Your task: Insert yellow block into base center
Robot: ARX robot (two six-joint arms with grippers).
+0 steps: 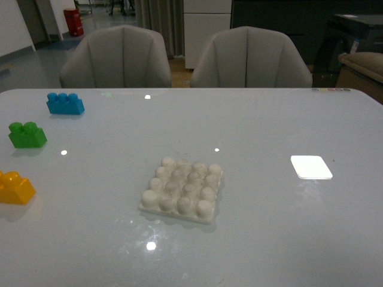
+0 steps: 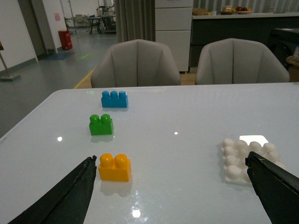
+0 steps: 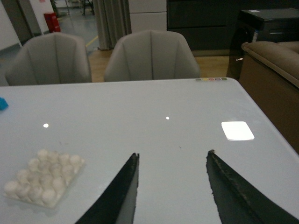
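The yellow block point(image 2: 115, 168) is far narrower than the studded base point(image 1: 183, 190), so it should sit upright and leave the outer studs in view when the robot inserts it.
The yellow block point(image 1: 14, 188) lies on the table at the far left edge of the front view, two studs up. In the left wrist view the yellow block point(image 2: 114, 167) sits just inside one finger of my left gripper point(image 2: 170, 157), which is wide open and empty. The white studded base point(image 1: 182, 189) rests flat at the table's middle; the base point(image 2: 247, 159) also shows by the other left finger. My right gripper point(image 3: 173, 153) hangs open over bare table, with the base point(image 3: 43, 182) off to one side. Neither arm shows in the front view.
A green two-stud brick point(image 1: 26, 134) and a blue three-stud brick point(image 1: 65, 103) lie behind the yellow one. A smooth bright white rectangle point(image 1: 311, 167) lies to the right of the base. Two grey chairs point(image 1: 116, 58) stand beyond the table's far edge.
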